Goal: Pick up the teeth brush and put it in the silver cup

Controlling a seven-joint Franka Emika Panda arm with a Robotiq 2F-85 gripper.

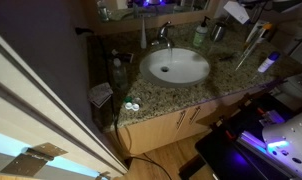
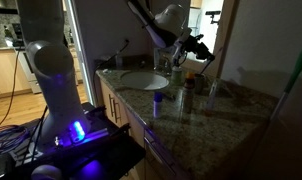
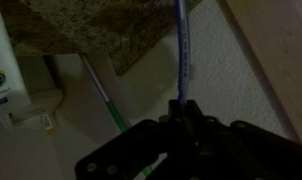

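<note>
The toothbrush's loose end points straight from the robot's gripper toward the counter, so the gripper should keep bringing the toothbrush down to the silver cup until that end of the toothbrush is inside.
In the wrist view my gripper is shut on a thin blue-violet toothbrush, which sticks straight out from between the jaws toward the speckled granite counter. A green-handled brush leans beside it. In an exterior view the silver cup, a small dark metal tumbler, stands at the back of the counter next to the green soap bottle. The gripper hangs above the counter to the right of the sink. The cup does not show in the wrist view.
A white oval sink with a faucet fills the middle of the counter. A blue-capped item lies near the right end. A clear glass stands on the counter. The robot's base stands beside the cabinet.
</note>
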